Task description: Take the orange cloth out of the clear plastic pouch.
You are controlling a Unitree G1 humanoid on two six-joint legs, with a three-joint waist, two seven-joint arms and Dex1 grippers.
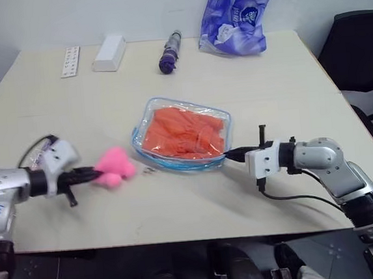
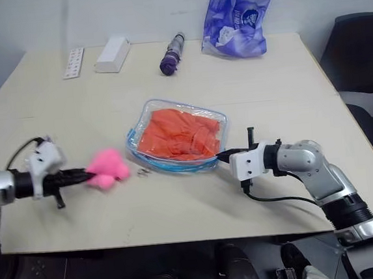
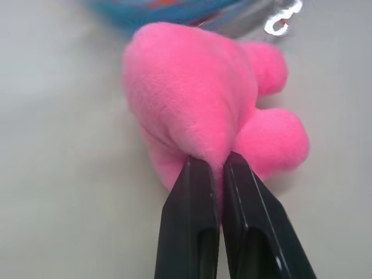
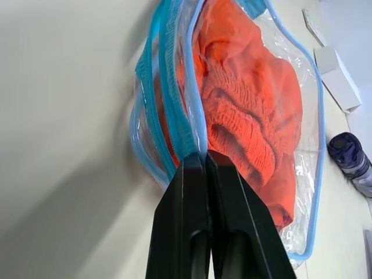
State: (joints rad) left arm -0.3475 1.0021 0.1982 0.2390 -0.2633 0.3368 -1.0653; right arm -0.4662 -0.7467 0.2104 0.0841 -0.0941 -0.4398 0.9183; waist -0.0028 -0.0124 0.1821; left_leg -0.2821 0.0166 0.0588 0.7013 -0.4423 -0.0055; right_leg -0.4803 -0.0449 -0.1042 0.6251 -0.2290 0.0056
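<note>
The flat pouch opening's corner [image 1: 223, 158] is in my right gripper. Next, my right gripper lets go, then my left gripper lifts the pouch's upper edge [image 1: 151, 153], and then my right gripper reaches in for the cloth.
The clear plastic pouch [image 1: 148, 110], edged in light blue piping, lies flat at the middle of the table. The orange cloth [image 1: 184, 133] is inside it, gathered band showing [image 4: 244, 110]. My right gripper [image 1: 229, 154] is shut on the pouch's blue edge [image 4: 174, 104] at its near right corner. To the pouch's left lies the pink plush toy [image 1: 114, 166], a little apart from the pouch. My left gripper [image 3: 216, 164] is shut on the plush toy's fabric [image 3: 197, 99]. A small metal ring [image 1: 148, 171] lies between plush toy and pouch.
At the table's far edge stand a purple-blue printed plastic bag [image 1: 236, 14], a folded purple umbrella [image 1: 171, 51], a white box [image 1: 109, 53] and a white strip [image 1: 70, 61]. A black chair [image 1: 358, 52] is at the right. A cable trails from my right wrist.
</note>
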